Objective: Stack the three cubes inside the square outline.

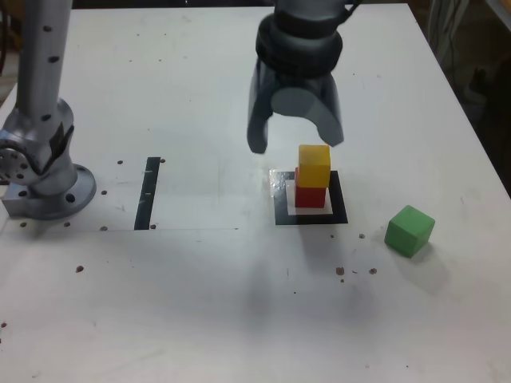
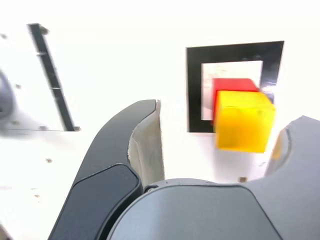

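Note:
My gripper will put the green cube on top. The stack (image 1: 312,176) should stay standing then, because the yellow cube is slightly crooked but mostly over the red cube (image 1: 312,188).
The red cube (image 1: 310,195) sits inside the black square outline (image 1: 338,209), and the yellow cube (image 1: 314,164) rests on top of it, slightly askew. My gripper (image 1: 295,144) hangs open just above and behind this stack, holding nothing. In the wrist view the yellow cube (image 2: 244,120) covers most of the red cube (image 2: 232,86), and the square outline (image 2: 194,90) lies under both, between my spread fingers (image 2: 145,145). The green cube (image 1: 409,230) lies alone on the table at the exterior view's right, outside the outline.
The arm's grey base (image 1: 40,171) stands at the exterior view's left. A straight black tape strip (image 1: 148,192) lies between the base and the outline. Small dark specks dot the white table (image 1: 239,303).

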You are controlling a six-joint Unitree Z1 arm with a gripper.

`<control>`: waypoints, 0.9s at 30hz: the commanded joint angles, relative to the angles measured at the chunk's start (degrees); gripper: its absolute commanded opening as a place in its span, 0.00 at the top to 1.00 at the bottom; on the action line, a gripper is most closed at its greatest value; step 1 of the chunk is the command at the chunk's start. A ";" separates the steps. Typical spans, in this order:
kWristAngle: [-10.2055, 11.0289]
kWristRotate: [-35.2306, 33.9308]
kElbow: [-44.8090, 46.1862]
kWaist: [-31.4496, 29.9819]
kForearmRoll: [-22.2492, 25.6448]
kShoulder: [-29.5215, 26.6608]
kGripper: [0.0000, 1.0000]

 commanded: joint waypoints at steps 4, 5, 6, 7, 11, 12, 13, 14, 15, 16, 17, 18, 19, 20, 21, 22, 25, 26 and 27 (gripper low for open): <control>1.78 2.37 -5.91 -2.82 1.51 0.04 0.00; 1.95 3.06 -7.26 -3.38 1.71 0.38 0.00; 2.08 3.70 -8.67 -3.93 2.06 0.85 0.00; 2.10 4.35 -10.11 -4.42 2.50 1.46 0.00; 1.61 6.50 -15.11 -5.56 4.69 4.78 0.00; 1.51 7.07 -16.14 -5.66 5.01 5.57 0.00; 1.50 7.71 -17.13 -5.75 5.20 6.26 0.00; 1.65 8.44 -18.17 -5.90 5.28 6.85 0.00; 1.93 9.36 -19.33 -6.14 5.27 7.41 0.00; 2.23 10.39 -20.62 -6.44 5.25 7.99 0.00; 2.55 11.44 -21.96 -6.80 5.25 8.61 0.00; 2.91 12.53 -23.32 -7.19 5.25 9.30 0.00; 3.30 13.65 -24.74 -7.59 5.27 10.11 0.00; 3.81 15.14 -26.58 -8.07 5.31 11.31 0.00; 4.21 16.17 -27.78 -8.33 5.35 12.24 0.00; 4.66 17.08 -28.76 -8.52 5.33 13.13 0.00; 6.14 19.56 -30.77 -8.79 5.11 15.43 0.01; 6.56 20.37 -31.22 -8.81 4.99 16.07 0.01; 6.90 21.26 -31.69 -8.81 4.86 16.72 0.01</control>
